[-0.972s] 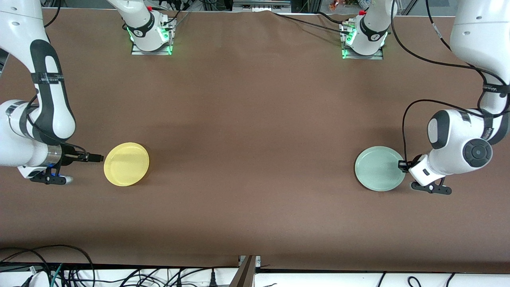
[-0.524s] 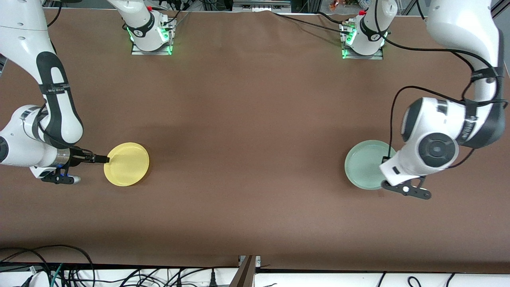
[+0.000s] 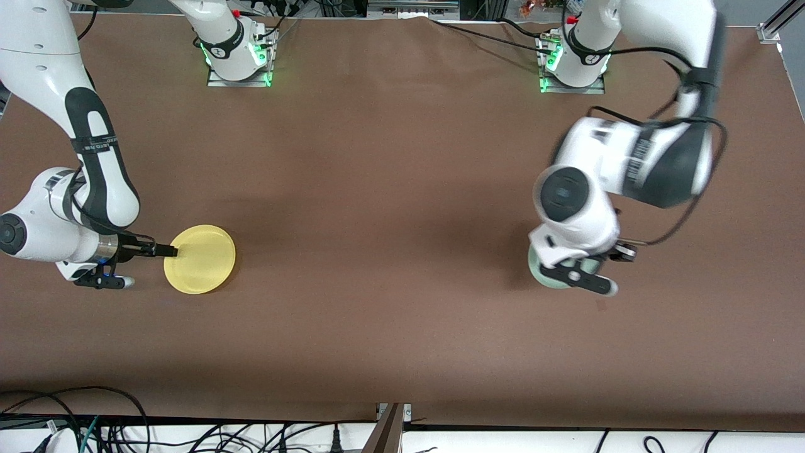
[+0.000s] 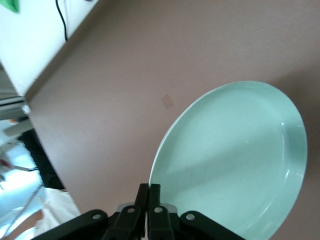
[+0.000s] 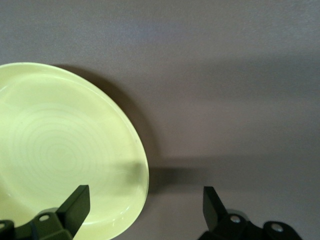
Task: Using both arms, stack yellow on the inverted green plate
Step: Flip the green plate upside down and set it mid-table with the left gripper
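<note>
I expect the yellow plate (image 3: 200,259) to tip in my right fingers, far side drooping, when I close them and lift it, because they are around just the edge (image 3: 173,251) of it.
The yellow plate (image 3: 200,258) lies flat on the brown table near the right arm's end. My right gripper (image 3: 168,252) is low at its rim and open. In the right wrist view the yellow plate's (image 5: 60,150) rim sits between the spread jaws of the gripper (image 5: 145,199), untouched. My left gripper (image 4: 149,188) is shut on the rim of the pale green plate (image 4: 235,155), which is tilted with its hollow face showing. In the front view the left wrist (image 3: 569,220) covers most of the green plate (image 3: 538,268); only an edge shows.
The brown table cloth (image 3: 390,189) fills the space between the two plates. The arm bases (image 3: 238,56) stand along the edge farthest from the front camera. Cables (image 3: 94,428) lie below the table's front edge.
My left arm has swung toward the table's middle, turning its wrist, and the green plate moved with it. My right gripper has come down around the yellow plate's rim.
</note>
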{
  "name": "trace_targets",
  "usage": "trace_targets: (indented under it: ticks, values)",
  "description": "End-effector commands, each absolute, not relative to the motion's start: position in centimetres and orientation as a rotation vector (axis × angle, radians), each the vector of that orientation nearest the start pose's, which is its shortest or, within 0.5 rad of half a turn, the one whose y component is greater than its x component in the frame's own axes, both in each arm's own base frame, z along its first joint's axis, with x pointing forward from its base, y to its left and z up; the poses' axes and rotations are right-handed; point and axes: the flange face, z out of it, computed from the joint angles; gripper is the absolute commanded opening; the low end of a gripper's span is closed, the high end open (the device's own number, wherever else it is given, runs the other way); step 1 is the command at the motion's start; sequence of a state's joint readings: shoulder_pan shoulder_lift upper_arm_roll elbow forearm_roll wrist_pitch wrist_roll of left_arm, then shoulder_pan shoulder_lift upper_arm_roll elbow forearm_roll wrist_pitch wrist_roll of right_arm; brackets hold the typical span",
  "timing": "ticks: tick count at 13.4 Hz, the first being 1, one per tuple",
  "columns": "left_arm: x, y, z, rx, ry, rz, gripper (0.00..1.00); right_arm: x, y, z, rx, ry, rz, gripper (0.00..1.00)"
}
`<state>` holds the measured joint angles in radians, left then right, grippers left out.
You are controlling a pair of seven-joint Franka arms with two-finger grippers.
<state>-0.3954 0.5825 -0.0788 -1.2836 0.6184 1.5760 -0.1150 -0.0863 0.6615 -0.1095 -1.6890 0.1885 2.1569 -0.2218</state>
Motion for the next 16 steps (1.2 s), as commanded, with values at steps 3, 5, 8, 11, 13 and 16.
trace_targets:
  ticks: [3,5,8,11,13,16]
  values:
    - [60.2,-37.6,36.7,-2.175,0.568,-0.073,0.0,64.2,-12.7,18.7,-2.94,0.082,0.216,1.0]
    - [58.5,-41.1,34.1,-2.102,0.54,-0.168,0.0,64.1,-12.7,18.4,-2.937,0.081,0.224,1.0]
    - [57.1,-43.8,31.6,-1.998,0.517,-0.296,0.0,64.1,-12.8,18.3,-2.936,0.064,0.224,0.74]
    - [53.6,-48.7,28.7,-1.895,0.574,-0.421,0.0,64.0,-12.8,18.3,-2.935,0.057,0.226,0.6]
    - [51.9,-51.2,26.5,-1.798,0.629,-0.506,0.0,64.0,-12.8,18.0,-2.934,0.055,0.232,0.6]
    - [50.6,-54.2,26.2,-1.846,0.653,-0.623,0.0,64.0,-12.8,17.9,-2.931,0.06,0.232,0.6]
